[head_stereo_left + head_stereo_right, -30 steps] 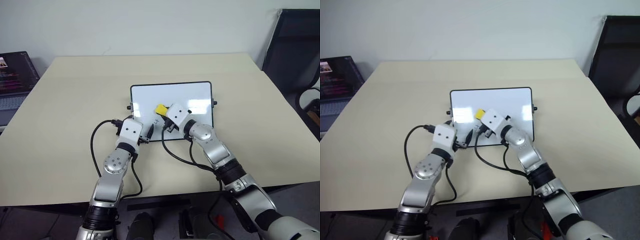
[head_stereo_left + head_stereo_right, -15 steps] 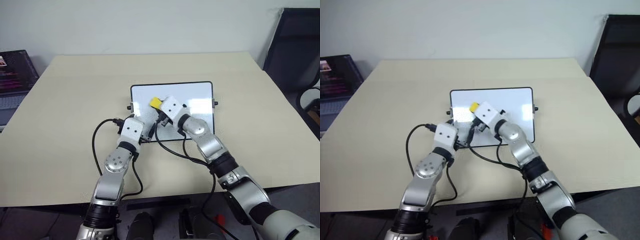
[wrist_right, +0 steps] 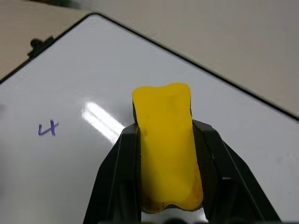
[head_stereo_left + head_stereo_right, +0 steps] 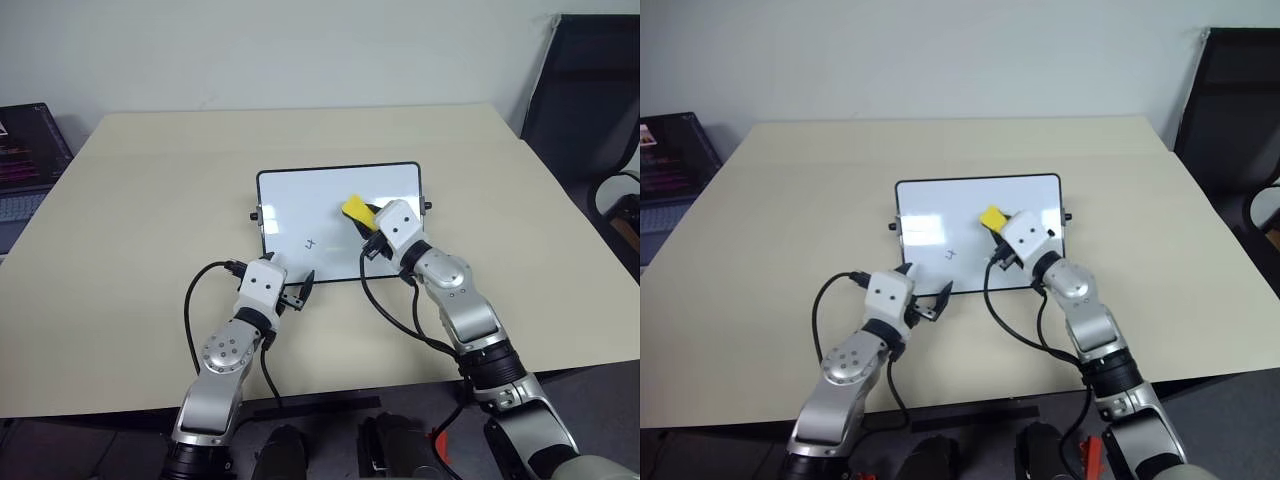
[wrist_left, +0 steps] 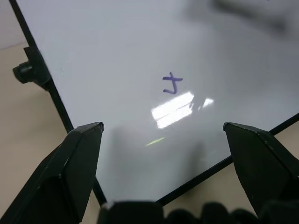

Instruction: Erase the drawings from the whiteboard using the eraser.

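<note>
I can see the yellow eraser (image 4: 358, 209) over a clean patch, away from the dark scribble, so I should wipe it back across the scribble (image 4: 310, 244) with my right gripper.
The whiteboard (image 4: 300, 195) lies flat in the middle of the beige table. One small dark scribble (image 4: 312, 242) of the drawings sits on its left-centre, and appears again in the wrist views (image 5: 172, 84) (image 3: 48, 128). My right gripper (image 4: 362, 214) hovers over the board's right-centre, shut on the yellow eraser (image 4: 355, 208) (image 3: 168, 144), which sticks out past the fingertips to the right of the scribble. My left gripper (image 4: 297, 290) stands open at the board's near edge, its fingers (image 5: 84, 140) spread wide and pointing at the scribble, holding nothing.
A dark laptop (image 4: 25, 150) sits at the table's far left edge. A black chair (image 4: 590, 110) stands beyond the right side. Black cables (image 4: 190, 300) loop from both wrists over the near part of the table.
My right gripper has carried the eraser to the right across the board, uncovering the scribble. My left gripper has drawn back to the board's near edge.
</note>
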Motion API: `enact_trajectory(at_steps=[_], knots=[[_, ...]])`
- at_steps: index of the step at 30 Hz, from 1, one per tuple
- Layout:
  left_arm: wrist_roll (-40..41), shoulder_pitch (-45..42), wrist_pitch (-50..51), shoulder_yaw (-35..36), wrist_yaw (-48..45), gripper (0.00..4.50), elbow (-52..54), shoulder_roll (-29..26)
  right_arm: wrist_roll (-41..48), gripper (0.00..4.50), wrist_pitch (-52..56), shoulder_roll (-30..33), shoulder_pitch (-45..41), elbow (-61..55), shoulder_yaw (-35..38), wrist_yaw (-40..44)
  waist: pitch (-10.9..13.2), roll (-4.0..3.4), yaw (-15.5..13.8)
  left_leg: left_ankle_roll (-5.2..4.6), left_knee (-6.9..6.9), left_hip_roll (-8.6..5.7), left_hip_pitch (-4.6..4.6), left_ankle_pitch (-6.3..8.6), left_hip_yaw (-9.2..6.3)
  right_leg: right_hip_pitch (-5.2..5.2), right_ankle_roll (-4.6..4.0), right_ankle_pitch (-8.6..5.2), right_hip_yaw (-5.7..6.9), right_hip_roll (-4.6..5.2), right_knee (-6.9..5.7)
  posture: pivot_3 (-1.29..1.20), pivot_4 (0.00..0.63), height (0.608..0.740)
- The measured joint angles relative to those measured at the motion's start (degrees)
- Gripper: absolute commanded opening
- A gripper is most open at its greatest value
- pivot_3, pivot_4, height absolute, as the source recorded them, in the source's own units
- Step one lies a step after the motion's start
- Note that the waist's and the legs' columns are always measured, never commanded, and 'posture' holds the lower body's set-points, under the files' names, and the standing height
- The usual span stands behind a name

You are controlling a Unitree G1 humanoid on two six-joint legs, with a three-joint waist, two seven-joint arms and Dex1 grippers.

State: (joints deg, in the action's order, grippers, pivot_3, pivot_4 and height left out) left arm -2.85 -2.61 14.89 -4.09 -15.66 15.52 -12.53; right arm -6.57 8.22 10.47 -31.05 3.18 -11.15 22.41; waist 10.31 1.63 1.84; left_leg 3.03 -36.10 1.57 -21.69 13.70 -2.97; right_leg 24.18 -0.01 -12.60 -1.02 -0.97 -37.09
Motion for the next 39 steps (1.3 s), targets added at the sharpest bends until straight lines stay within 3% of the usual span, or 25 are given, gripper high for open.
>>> enact_trajectory(at_steps=[7,14,25,32,39], knots=[[0.53,0.08,0.0,0.72,-0.07,4.5,0.01,-1.32,1.96,1.18,-0.38,0.69,-0.04,-2.99,2.08,0.33,0.0,0.0,-0.03,0.0,0.02,-0.01,-0.05,0.0,0.03,0.01,0.0,0.0,0.0,0.0,0.09,0.0,0.15,0.74],[0.94,1.33,0.0,1.13,-1.3,4.5,0.4,-2.87,3.06,1.18,-2.07,-0.33,0.03,-2.11,-0.62,2.49,0.0,0.0,-0.04,0.0,0.01,0.0,-0.02,0.0,0.01,0.0,-0.01,-0.01,0.01,0.0,0.04,0.0,0.15,0.74],[2.79,1.39,-0.26,1.25,-3.77,4.5,0.37,-4.84,-1.44,1.18,-6.74,-2.84,-4.98,11.74,-7.27,3.35,0.0,0.0,-0.03,0.0,0.01,0.0,-0.02,0.0,0.02,0.01,-0.01,-0.01,0.01,0.0,0.05,0.0,0.15,0.74],[2.79,0.67,-0.72,2.15,-3.74,4.5,-0.51,-5.59,-6.29,1.18,-9.16,-7.45,-10.89,23.6,-10.48,-0.43,0.0,0.0,0.14,0.0,0.01,0.04,0.04,0.0,0.03,0.0,-0.02,0.0,-0.01,0.0,-0.04,0.0,0.15,0.74],[2.78,-0.18,-1.61,2.24,-3.77,4.5,-1.0,-6.09,-7.75,1.18,-10.06,-8.95,-12.78,27.15,-10.53,-1.52,0.0,0.0,-0.01,0.0,0.0,0.0,0.04,0.0,0.05,-0.01,-0.01,0.0,-0.04,0.0,-0.02,0.0,0.15,0.74]])
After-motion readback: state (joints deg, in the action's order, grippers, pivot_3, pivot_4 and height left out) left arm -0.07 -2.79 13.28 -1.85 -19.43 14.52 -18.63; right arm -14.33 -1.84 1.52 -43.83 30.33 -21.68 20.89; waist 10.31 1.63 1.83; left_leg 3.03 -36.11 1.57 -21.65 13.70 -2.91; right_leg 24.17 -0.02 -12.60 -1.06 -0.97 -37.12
